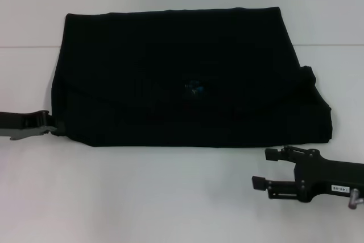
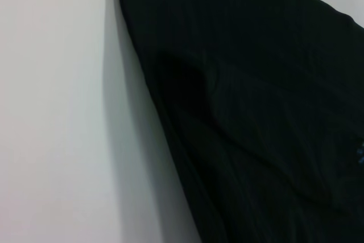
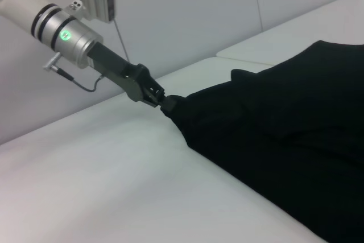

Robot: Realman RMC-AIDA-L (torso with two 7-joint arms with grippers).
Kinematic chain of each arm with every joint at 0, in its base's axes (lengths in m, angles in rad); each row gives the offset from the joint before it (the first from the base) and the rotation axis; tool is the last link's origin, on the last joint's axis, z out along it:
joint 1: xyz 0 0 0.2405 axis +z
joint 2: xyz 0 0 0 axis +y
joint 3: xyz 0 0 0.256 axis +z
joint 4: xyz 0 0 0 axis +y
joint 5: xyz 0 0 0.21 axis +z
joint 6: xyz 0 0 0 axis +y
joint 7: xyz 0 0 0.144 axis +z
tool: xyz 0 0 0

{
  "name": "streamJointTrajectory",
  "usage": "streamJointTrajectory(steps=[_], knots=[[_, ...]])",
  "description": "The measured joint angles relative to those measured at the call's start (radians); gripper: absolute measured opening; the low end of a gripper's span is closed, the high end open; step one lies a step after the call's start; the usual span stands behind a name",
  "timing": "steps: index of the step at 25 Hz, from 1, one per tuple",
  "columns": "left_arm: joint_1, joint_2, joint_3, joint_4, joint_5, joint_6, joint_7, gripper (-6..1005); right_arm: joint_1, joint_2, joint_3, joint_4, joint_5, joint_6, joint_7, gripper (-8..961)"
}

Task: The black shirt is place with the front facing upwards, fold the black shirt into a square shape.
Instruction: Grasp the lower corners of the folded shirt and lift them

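Observation:
Next, my right gripper swings out and takes the shirt's side end (image 1: 325, 121) opposite my left gripper before both pull, because it is facing the black shirt's near edge (image 1: 276, 144) now.
The black shirt (image 1: 187, 78) lies folded into a wide rectangle on the white table (image 1: 142, 197), with its small blue neck label (image 1: 196, 87) showing near the middle. My left gripper (image 1: 55, 129) is at the shirt's near left corner. In the right wrist view the left gripper (image 3: 165, 102) is shut on that corner of the cloth (image 3: 284, 135). The left wrist view is filled by the shirt (image 2: 256, 112) and bare table. My right gripper (image 1: 264, 169) hovers open just in front of the shirt's near right corner and touches nothing.
A seam in the white table surface (image 1: 28, 46) runs across behind the shirt's middle. A pale wall (image 3: 187, 9) rises beyond the table.

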Motion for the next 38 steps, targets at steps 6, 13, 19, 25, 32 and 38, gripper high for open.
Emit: streamJointTrajectory(steps=[6,13,19,25,32,38], knots=[[0.0,0.014,0.0,0.0,0.0,0.047,0.001,37,-0.004,-0.064,0.001,-0.1,0.001,-0.006,0.342,899],[-0.001,0.015,0.0,0.002,0.0,0.066,0.017,37,0.014,-0.223,0.004,-0.238,-0.053,-0.045,0.932,898],[-0.001,0.016,0.0,0.002,0.0,0.068,0.029,37,0.094,-0.255,0.041,-0.317,-0.309,0.005,1.229,897],[-0.003,0.016,0.0,0.001,0.0,0.069,0.03,38,0.218,-0.225,0.039,-0.267,-0.49,0.059,1.22,896],[-0.006,0.016,0.0,0.001,0.0,0.07,0.03,38,0.269,-0.199,-0.038,-0.194,-0.517,0.141,1.17,895],[-0.006,0.016,0.0,0.0,0.0,0.071,0.03,38,0.283,-0.166,-0.051,-0.128,-0.515,0.214,1.095,881]])
